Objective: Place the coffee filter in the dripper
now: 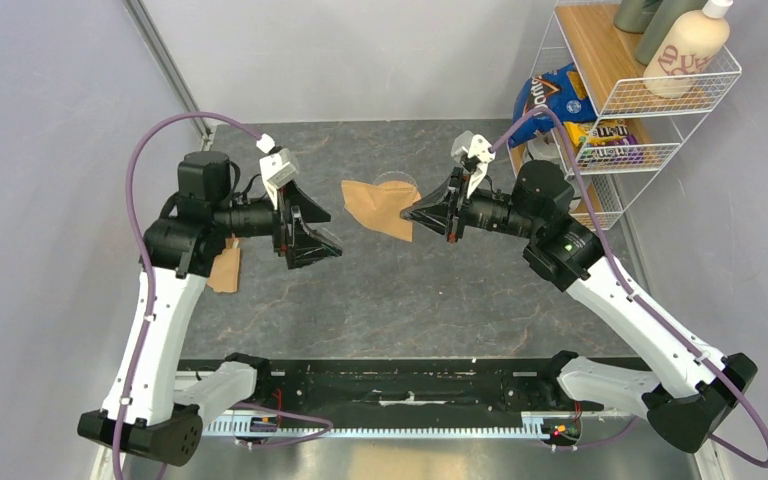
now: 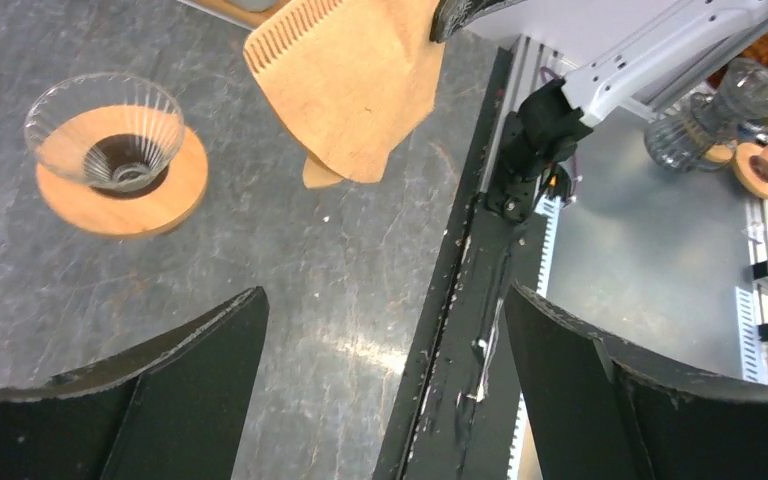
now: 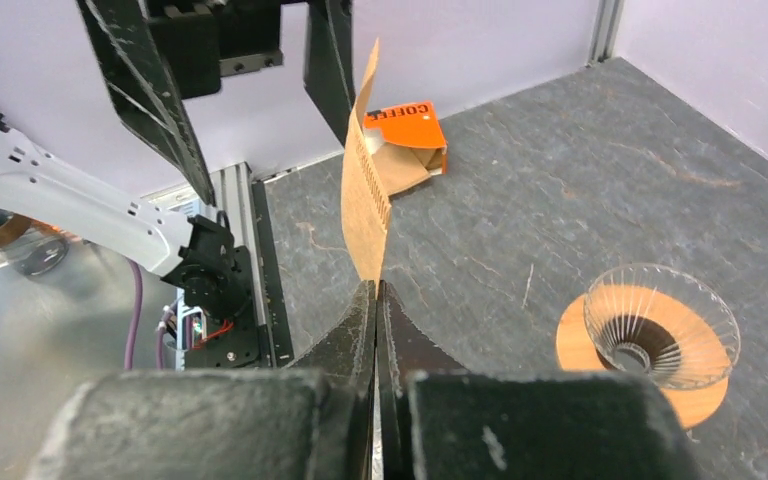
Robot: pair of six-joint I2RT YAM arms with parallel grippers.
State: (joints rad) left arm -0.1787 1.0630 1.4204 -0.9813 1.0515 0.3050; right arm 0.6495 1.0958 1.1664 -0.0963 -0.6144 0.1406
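Observation:
My right gripper is holding the flat filter at an angle by its pointed end [image 1: 401, 209]. My left gripper should steady its free edge [image 1: 353, 204] while my right gripper takes a new grip.
My right gripper [image 1: 415, 213] is shut on the pointed end of the coffee filter [image 1: 375, 205], a flat tan paper fan held on edge above the table; the right wrist view shows the filter [image 3: 365, 190] standing up from the closed jaws [image 3: 375, 290]. The dripper [image 1: 400, 179], a clear ribbed glass cone on a wooden ring, stands just behind the filter and is mostly hidden there. It shows whole in the left wrist view [image 2: 115, 150] and the right wrist view [image 3: 660, 330]. My left gripper [image 1: 315, 235] is open and empty, facing the filter [image 2: 350, 80] from the left.
An orange coffee packet [image 1: 225, 268] lies under the left arm, also in the right wrist view [image 3: 405, 130]. A white wire shelf [image 1: 650, 100] with snack bags and bottles stands at the back right. A black rail [image 1: 410, 380] runs along the near edge.

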